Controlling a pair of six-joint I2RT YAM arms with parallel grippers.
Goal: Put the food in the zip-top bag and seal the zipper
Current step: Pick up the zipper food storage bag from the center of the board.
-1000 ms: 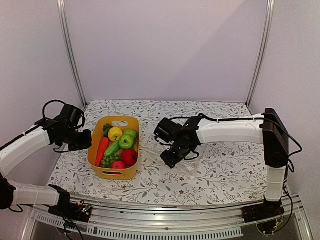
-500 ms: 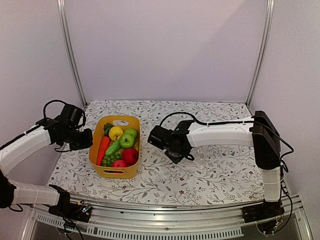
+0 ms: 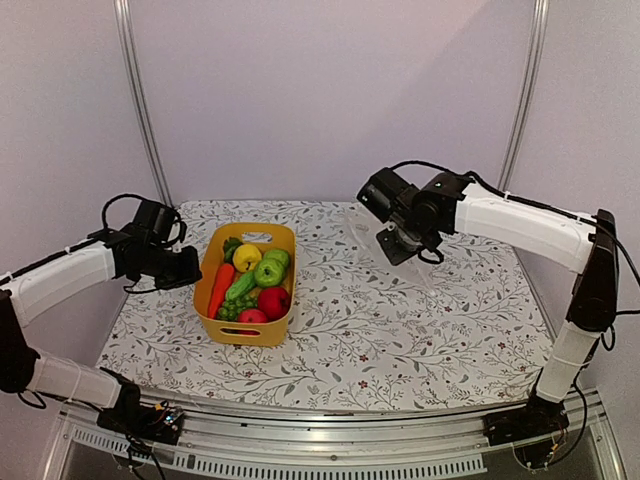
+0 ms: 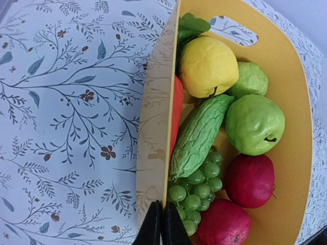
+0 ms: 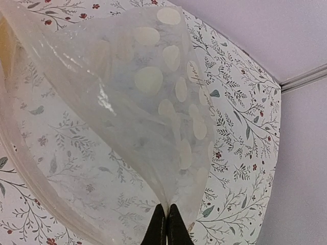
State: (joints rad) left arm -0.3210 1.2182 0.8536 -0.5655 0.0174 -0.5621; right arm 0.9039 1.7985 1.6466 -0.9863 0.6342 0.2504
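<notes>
The zip-top bag is held by the robot's right gripper alone and its free rim [image 5: 56, 69] droops, so next the left gripper leaves the tub and takes hold of that rim before food is loaded.
The food lies in a yellow tub [image 3: 247, 334]: a carrot [image 4: 177, 115], a cucumber [image 4: 196, 135], a green bumpy cluster [image 4: 196, 190], a yellow lemon-like piece [image 4: 207, 66], red pieces [image 4: 250, 179] and lettuce [image 4: 190, 24]. My left gripper [image 4: 161, 225] is shut on the tub's left wall [image 4: 153, 127]; from above it [image 3: 197, 270] sits at the tub's left side. My right gripper [image 5: 166, 225] is shut on the dotted clear zip-top bag [image 5: 153, 97], which hangs lifted over the back of the table [image 3: 362, 224]. A thicker band, possibly the zipper [image 5: 30, 186], curves along the bag's lower left edge.
The table wears a floral cloth [image 3: 400, 340]. Metal frame posts [image 3: 140, 110] stand at the back corners against lilac walls. A green apple-like piece [image 4: 254, 124] also lies in the tub. The right arm [image 3: 520, 220] stretches across the back right.
The right gripper shut on the bag and lifted it from mid-table up toward the back right. The left gripper and the tub shifted slightly to the right.
</notes>
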